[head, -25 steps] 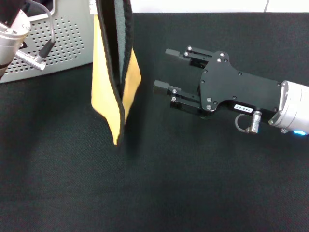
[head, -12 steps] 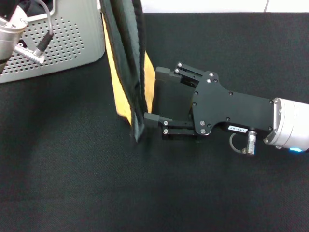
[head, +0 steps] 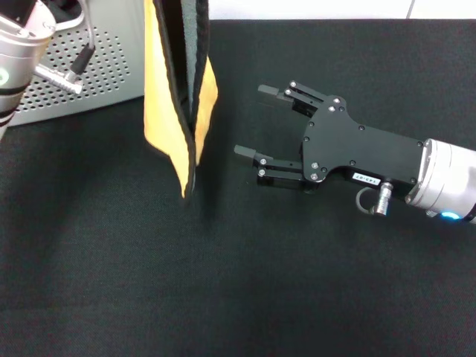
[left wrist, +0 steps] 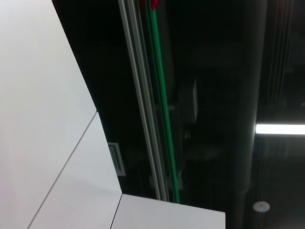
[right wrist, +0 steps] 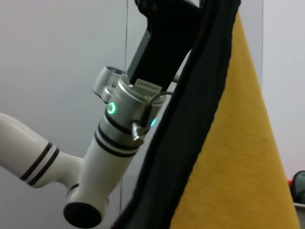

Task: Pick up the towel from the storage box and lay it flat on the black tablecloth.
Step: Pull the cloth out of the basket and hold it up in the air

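My right gripper should move in, pinch the towel's near edge and pull the towel's fold open, because the towel hangs folded beyond my right gripper's open fingers.
The towel hangs folded in the air above the black tablecloth, its yellow-orange side out and dark grey folds at the middle. It runs out of the top of the head view. In the right wrist view the towel hangs from my left gripper, which is shut on its top edge. My right gripper hovers open just right of the towel's lower part, not touching it. The storage box stands at the back left.
My left arm with its cable crosses in front of the storage box at the top left. The left wrist view shows only a wall and ceiling.
Half a second ago my right gripper's fingers were at the towel's lower edge. It has since drawn back to the right, and the towel has swung back to the left.
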